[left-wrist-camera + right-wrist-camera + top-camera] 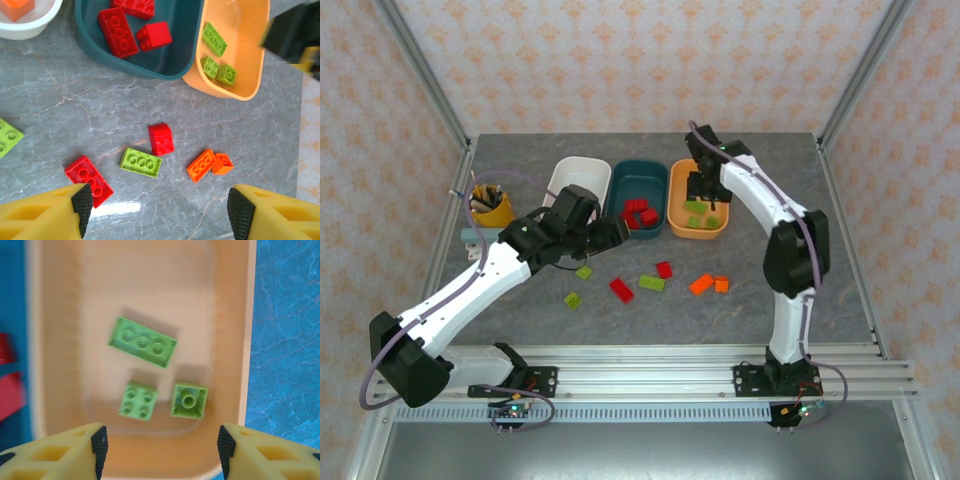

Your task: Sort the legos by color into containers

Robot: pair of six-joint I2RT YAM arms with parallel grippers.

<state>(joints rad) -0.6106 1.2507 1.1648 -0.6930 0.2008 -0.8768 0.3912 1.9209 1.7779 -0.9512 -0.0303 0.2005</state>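
The white tub (582, 177) for orange legos is on my left gripper's side. My right gripper should move back while my left gripper picks up the orange oblong (701, 284).
My right gripper (699, 192) (160, 447) hangs open over the orange tub (698, 236) (150, 285), where three lime green legos (142, 342) lie. The teal tub (638, 166) (150, 70) holds red legos (117, 32). An orange brick (17, 7) lies in the white tub (582, 178). My left gripper (605, 235) (160, 210) is open above the loose legos on the table: a red oblong (89, 180), a green oblong (141, 162), a red one (161, 139), two orange ones (201, 165) and two more green ones (584, 271).
A small yellow cup with pens (491, 205) stands at the left, beside the white tub. Metal frame posts rise at the table's back corners, and a rail (650, 380) runs along the near edge.
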